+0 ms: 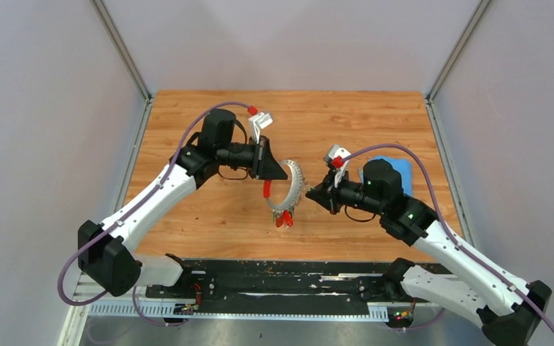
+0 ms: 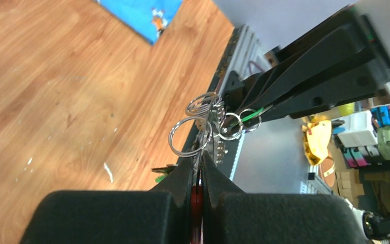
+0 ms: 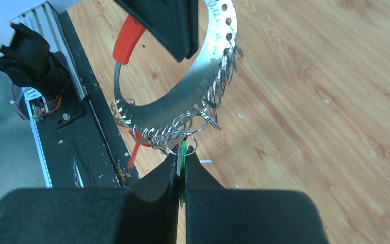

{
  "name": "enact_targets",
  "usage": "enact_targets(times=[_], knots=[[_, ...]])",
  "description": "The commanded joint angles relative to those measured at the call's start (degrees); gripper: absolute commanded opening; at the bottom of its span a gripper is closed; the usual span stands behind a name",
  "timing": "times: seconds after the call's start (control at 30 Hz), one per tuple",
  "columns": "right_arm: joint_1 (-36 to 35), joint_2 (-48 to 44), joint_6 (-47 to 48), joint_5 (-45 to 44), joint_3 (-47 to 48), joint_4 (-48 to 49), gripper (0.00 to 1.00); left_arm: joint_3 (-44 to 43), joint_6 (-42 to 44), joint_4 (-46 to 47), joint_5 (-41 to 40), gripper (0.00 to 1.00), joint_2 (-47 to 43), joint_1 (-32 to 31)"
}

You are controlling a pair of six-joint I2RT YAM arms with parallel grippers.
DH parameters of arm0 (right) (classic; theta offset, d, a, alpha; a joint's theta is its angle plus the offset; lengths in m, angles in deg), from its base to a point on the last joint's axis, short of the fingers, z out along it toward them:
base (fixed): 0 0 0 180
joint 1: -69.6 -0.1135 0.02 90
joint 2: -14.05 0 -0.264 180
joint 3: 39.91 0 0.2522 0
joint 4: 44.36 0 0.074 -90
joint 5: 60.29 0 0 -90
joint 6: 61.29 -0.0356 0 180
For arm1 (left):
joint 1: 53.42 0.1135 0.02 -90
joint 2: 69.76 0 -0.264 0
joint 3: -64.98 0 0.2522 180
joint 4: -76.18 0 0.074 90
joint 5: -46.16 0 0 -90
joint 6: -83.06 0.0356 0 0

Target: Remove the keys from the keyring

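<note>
My right gripper has hold of the green key on its ring [image 3: 184, 148], so my left gripper goes on lowering the keyring until the dangling keys touch the table [image 1: 300, 236], and then lets go.
The keyring [image 1: 294, 186] is a curved silvery plate with holes, a red clip piece [image 1: 267, 189] and several small wire rings along its edge. It hangs above the table with my left gripper [image 1: 280, 171] shut on its upper end. In the left wrist view the jaws [image 2: 198, 163] are pressed on the red piece [image 2: 197, 199], and the rings [image 2: 189, 134] stick out past them. My right gripper [image 1: 310, 192] is shut on a green key [image 3: 183, 151] that hangs from one ring at the plate's lower edge [image 3: 183, 99]. A red key [image 1: 283, 220] dangles below.
A blue cloth [image 1: 398, 173] lies on the wooden table behind my right arm, with small items on it in the left wrist view [image 2: 139, 15]. The black base rail [image 1: 281, 277] runs along the near edge. Grey walls enclose the table on three sides.
</note>
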Motion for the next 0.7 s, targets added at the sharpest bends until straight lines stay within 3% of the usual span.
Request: enact_targets(times=[0.0,0.13,0.27,0.4,0.67], knots=[[-0.9,1.4,0.1,-1.7,3.2,-4.3,0.01,6.9,3.4,-0.2,-11.3,0.0,-1.2,-0.4],[-0.9,3.6,0.5,-2.9,4.8,-7.0,0.01,13.6,-1.4,8.9,-13.6,0.0,-2.8,-1.1],[-0.9,6.9,1.5,-5.5,7.9,-11.9,0.01,17.1,-2.3,11.4,-17.9,0.0,-2.2,-2.1],[-0.9,12.3,0.8,-6.8,9.2,-15.7,0.01,21.6,-6.2,17.6,-21.8,0.0,0.9,-3.3],[-0.9,22.2,-3.8,-9.3,5.8,-15.8,0.01,23.7,-6.5,19.8,-30.8,0.0,11.4,-4.2]])
